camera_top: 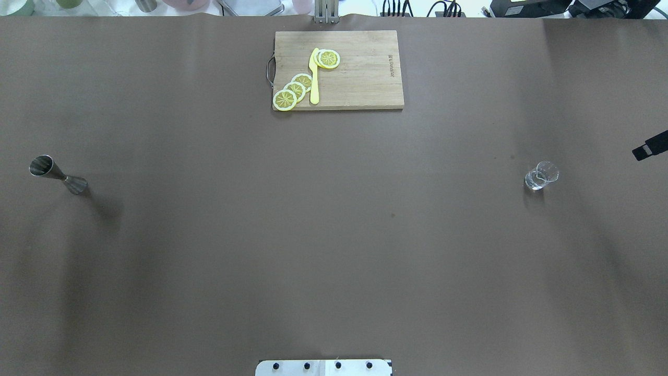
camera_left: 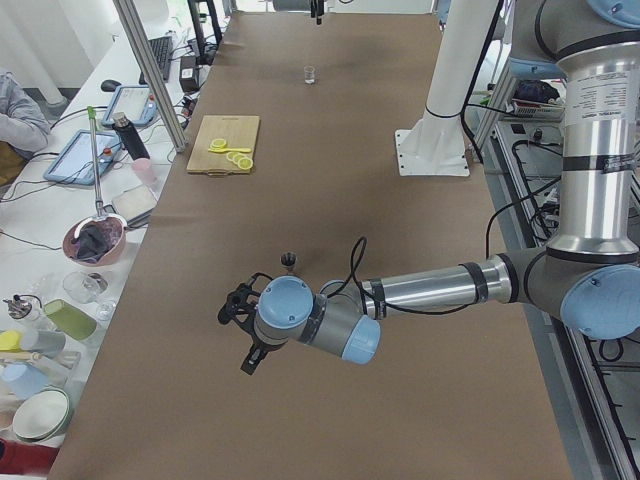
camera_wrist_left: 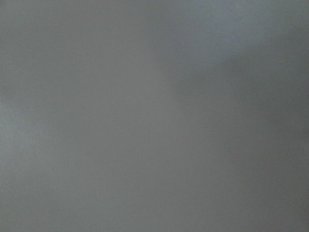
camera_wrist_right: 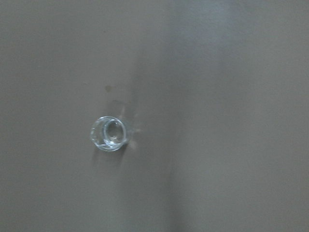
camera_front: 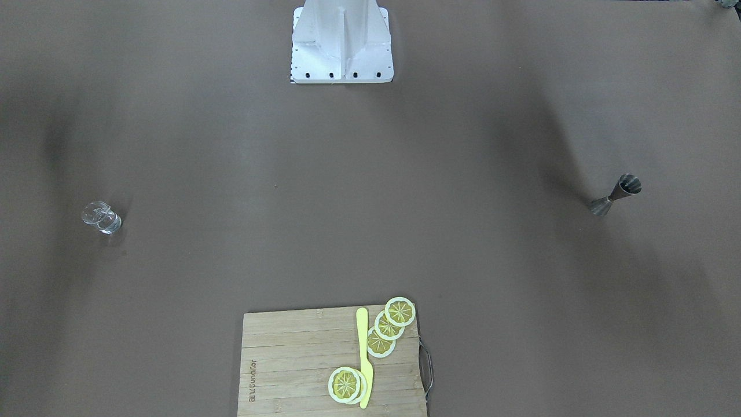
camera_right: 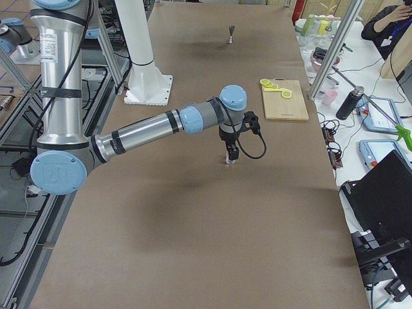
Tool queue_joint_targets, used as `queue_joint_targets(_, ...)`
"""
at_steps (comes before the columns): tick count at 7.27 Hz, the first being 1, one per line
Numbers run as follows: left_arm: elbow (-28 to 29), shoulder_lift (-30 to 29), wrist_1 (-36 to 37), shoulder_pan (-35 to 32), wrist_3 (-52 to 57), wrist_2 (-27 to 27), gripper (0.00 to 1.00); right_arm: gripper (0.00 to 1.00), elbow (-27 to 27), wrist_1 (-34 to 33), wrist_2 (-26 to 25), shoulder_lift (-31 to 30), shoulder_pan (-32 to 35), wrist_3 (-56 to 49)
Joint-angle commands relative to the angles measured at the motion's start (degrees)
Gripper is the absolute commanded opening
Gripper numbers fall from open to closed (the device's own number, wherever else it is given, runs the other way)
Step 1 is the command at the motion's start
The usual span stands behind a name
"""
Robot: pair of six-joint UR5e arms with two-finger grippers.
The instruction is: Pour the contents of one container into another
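My right gripper is pointing down toward the small clear glass cup's open rim [camera_front: 96, 212]. I should tilt the gripper level and come at the cup's side [camera_front: 107, 221] before I pour.
The small clear glass cup [camera_front: 101, 218] [camera_top: 541, 175] stands upright on the brown table, on my right side. The right wrist view looks straight down into the cup [camera_wrist_right: 109, 133], with no fingers in the picture. In the exterior right view my right gripper [camera_right: 230, 153] hangs high above the table, off to the cup's side, and it is open. The silver hourglass jigger [camera_front: 616, 194] [camera_top: 57, 174] stands upright far off on my left side. My left gripper [camera_left: 248, 360] shows only in the exterior left view, nearer the camera than the jigger [camera_left: 289, 262]; it is open. The left wrist view shows only blurred table.
A wooden cutting board [camera_front: 289, 359] [camera_top: 360, 73] lies at the far middle edge with several lemon slices [camera_top: 295, 90] and a yellow knife [camera_top: 314, 78]. The white robot base [camera_front: 341, 46] stands at the near middle edge. A black part [camera_top: 649, 146] pokes in at the overhead view's right edge.
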Motion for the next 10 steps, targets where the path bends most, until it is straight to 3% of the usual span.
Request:
queue_joint_targets(1,1.0,-0.3,-11.8,2.9,-0.9,0.9,0.99,1.00,1.3,5.0,5.0,-0.1,-0.8,-0.9)
queue_joint_targets(3,3.4,-1.0,-22.8,8.5,-1.6,8.9,0.99,1.00,-1.3,11.6,6.3,-0.7,-2.2,-0.5)
queue_joint_targets(5,5.9,-0.7,-34.1,12.2,-20.7,9.6,0.99,1.00,-2.7,12.0,9.9,-2.4,-2.6,-1.0)
queue_joint_targets(6,7.0,-0.5,-39.3,13.6,-29.8,9.7,0.99,1.00,-4.2,11.9,9.1,-2.7,-1.7,-1.1)
queue_joint_targets(9,7.6,3.2,-57.1,24.4,-46.2,21.0,0.99,1.00,-7.9,12.4,9.3,-5.9,-1.0,-13.4)
queue_joint_targets(10,7.6,5.9,-64.7,31.9,-52.5,29.0,0.99,1.00,-9.7,15.8,9.3,-8.0,-1.0,-16.7)
